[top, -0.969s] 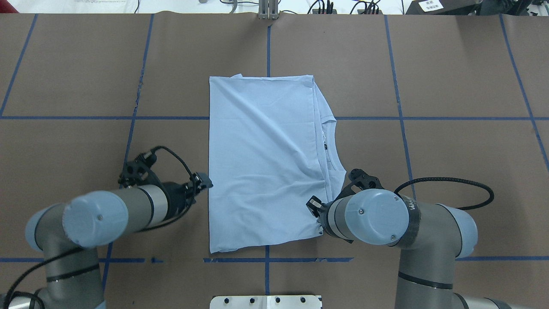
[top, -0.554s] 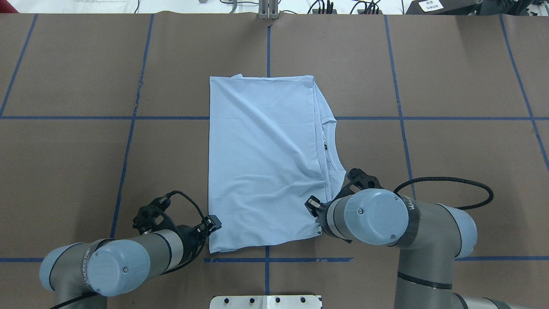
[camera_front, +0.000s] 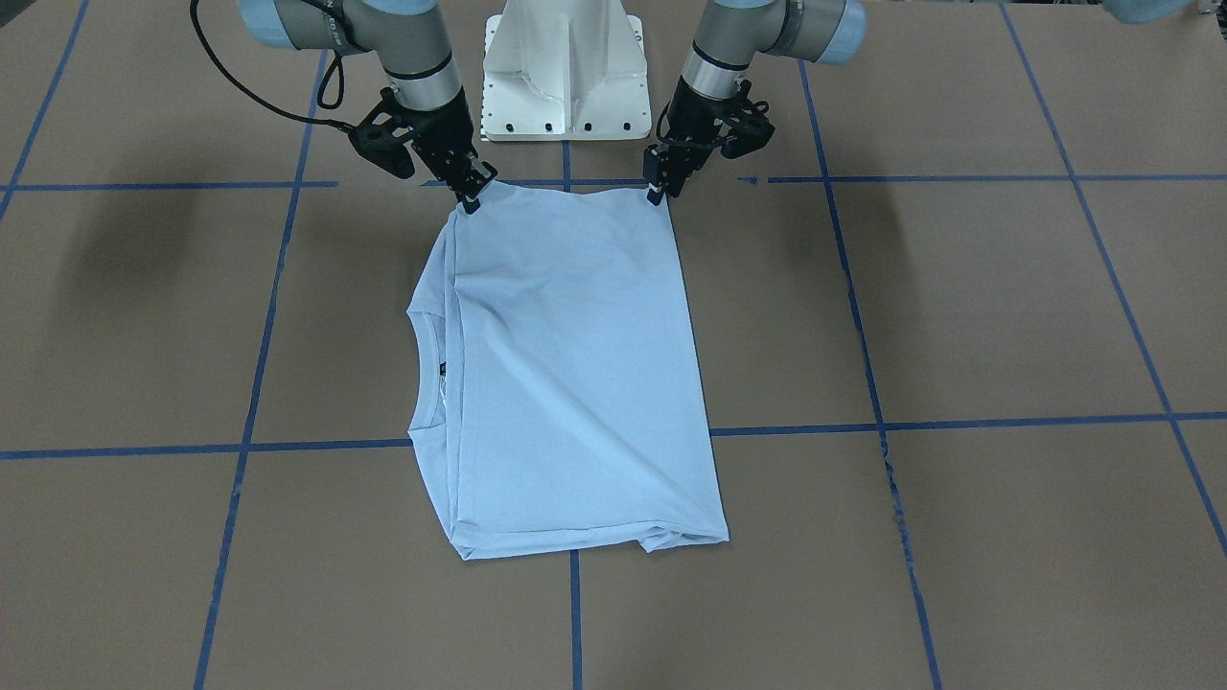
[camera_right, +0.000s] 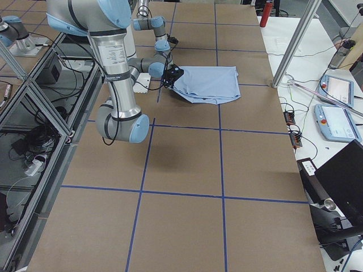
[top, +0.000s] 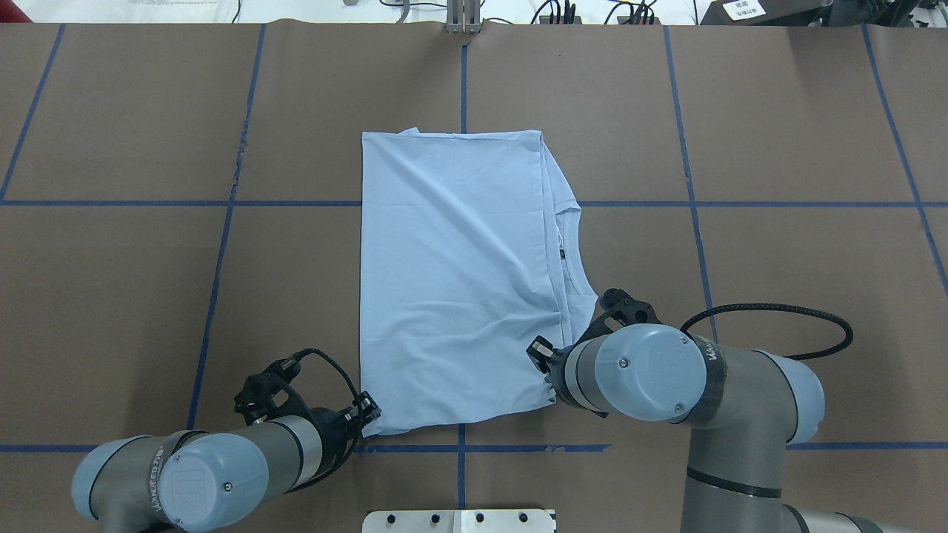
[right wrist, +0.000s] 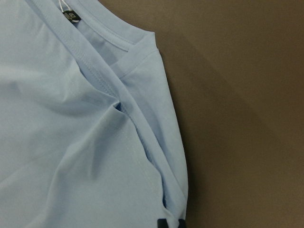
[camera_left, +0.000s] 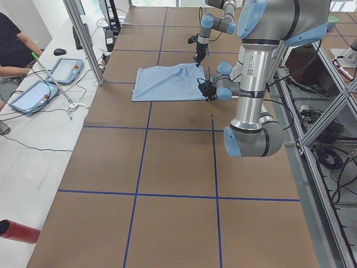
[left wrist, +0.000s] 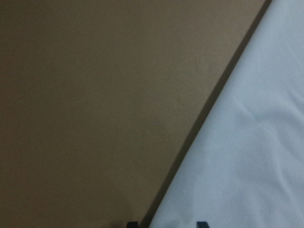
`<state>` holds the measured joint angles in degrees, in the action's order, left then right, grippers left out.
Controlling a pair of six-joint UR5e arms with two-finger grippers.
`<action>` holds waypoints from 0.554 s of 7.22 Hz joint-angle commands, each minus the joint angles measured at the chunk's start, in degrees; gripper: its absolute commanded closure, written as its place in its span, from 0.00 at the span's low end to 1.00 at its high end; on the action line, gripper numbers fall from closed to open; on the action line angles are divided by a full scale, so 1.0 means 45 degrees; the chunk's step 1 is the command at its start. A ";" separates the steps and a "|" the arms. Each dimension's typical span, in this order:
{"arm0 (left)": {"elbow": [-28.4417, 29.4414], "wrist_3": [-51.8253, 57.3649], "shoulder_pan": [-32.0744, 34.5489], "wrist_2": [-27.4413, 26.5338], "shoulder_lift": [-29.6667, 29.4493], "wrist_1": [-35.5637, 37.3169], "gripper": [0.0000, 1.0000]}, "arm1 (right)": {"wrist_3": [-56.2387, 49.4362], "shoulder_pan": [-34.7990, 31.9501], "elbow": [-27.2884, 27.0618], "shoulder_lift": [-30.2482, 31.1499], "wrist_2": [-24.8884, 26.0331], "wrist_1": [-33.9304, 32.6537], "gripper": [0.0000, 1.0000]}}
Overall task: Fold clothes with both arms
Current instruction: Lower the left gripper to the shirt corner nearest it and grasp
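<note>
I expect the whole light blue T-shirt (camera_front: 575,368) to slide along toward the pedestal base when I pull its near corners, because the T-shirt's far edge (camera_front: 575,541) is loose.
The light blue T-shirt (top: 452,281) lies folded in a tall rectangle at the table's middle, with the collar (top: 569,248) and dark neck label (right wrist: 71,15) on its right side. The palm print is hidden. My left gripper (camera_front: 657,195) is at the shirt's near left corner (top: 368,423). In the left wrist view its fingertips (left wrist: 201,224) stand apart with the shirt's edge (left wrist: 247,156) between them. My right gripper (camera_front: 471,201) is at the near right corner, shut on the fabric (right wrist: 71,142). In the overhead view my right wrist hides it.
The white pedestal base (camera_front: 566,77) stands just in front of the shirt's near edge. Blue tape lines (top: 689,200) cross the brown table. A black cable (top: 778,314) loops off the right arm. A person (camera_left: 14,44) and tablets (camera_left: 33,95) are at a side bench.
My left arm has swung back toward the robot, from beside the shirt's left edge to its near left corner. The right arm and the shirt have stayed still.
</note>
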<state>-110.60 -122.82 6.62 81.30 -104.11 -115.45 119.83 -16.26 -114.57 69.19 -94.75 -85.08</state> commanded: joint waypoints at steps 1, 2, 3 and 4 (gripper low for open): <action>-0.0071 -0.0012 -0.0200 0.0020 -0.0029 0.0207 0.59 | -0.0007 -0.0078 -0.0009 -0.0004 -0.0019 0.0000 1.00; -0.0226 -0.0012 -0.0201 0.0020 -0.0010 0.0207 1.00 | -0.0007 -0.0097 -0.0203 0.0054 -0.0019 0.0000 1.00; -0.0382 -0.0012 -0.0181 0.0039 0.0010 0.0226 1.00 | -0.0007 -0.0098 -0.0244 0.0055 -0.0019 0.0000 1.00; -0.0403 -0.0012 -0.0181 0.0039 -0.0010 0.0226 1.00 | -0.0007 -0.0098 -0.0244 0.0074 -0.0019 0.0000 1.00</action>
<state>-112.02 -122.87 5.81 81.44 -104.13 -114.48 119.79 -16.66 -115.50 69.42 -94.83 -85.08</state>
